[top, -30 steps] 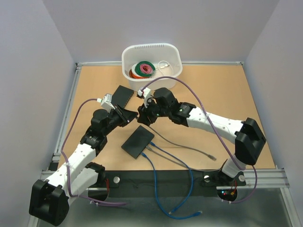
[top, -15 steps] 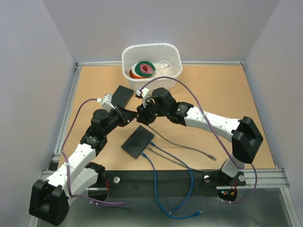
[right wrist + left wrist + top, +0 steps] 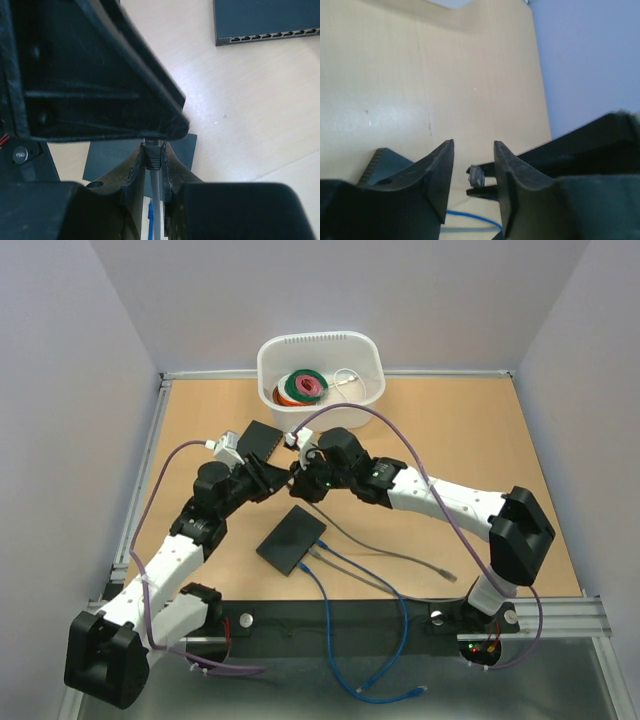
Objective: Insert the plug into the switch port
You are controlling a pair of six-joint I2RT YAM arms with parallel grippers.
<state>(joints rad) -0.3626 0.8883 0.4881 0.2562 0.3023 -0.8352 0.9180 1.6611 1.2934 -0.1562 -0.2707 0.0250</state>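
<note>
The grey plug point(image 3: 477, 176) is in my right gripper while the dark switch lies loose, so next my left gripper backs away and grips the switch's side edge point(image 3: 246, 435) before insertion.
My right gripper point(image 3: 298, 480) is shut on a grey plug point(image 3: 152, 154), and its grey cable point(image 3: 390, 553) trails to the right over the table. In the left wrist view the plug tip point(image 3: 478, 176) shows between the right gripper's fingers, just beyond my own. My left gripper point(image 3: 267, 478) is open, its fingers point(image 3: 498, 165) apart and empty, facing the plug closely. One dark switch point(image 3: 264, 444) lies behind the grippers; its port row point(image 3: 272, 36) shows in the right wrist view. A second switch point(image 3: 292, 538) lies nearer, with blue cables plugged in.
A white tub point(image 3: 320, 343) holding coiled cables stands at the back centre. Blue cables point(image 3: 330, 610) run from the near switch over the front edge. The grey cable's free end point(image 3: 447, 569) lies at the right front. Purple arm cables loop above both arms.
My left gripper has moved slightly to the back, still close to the right gripper. The right gripper has closed on the plug.
</note>
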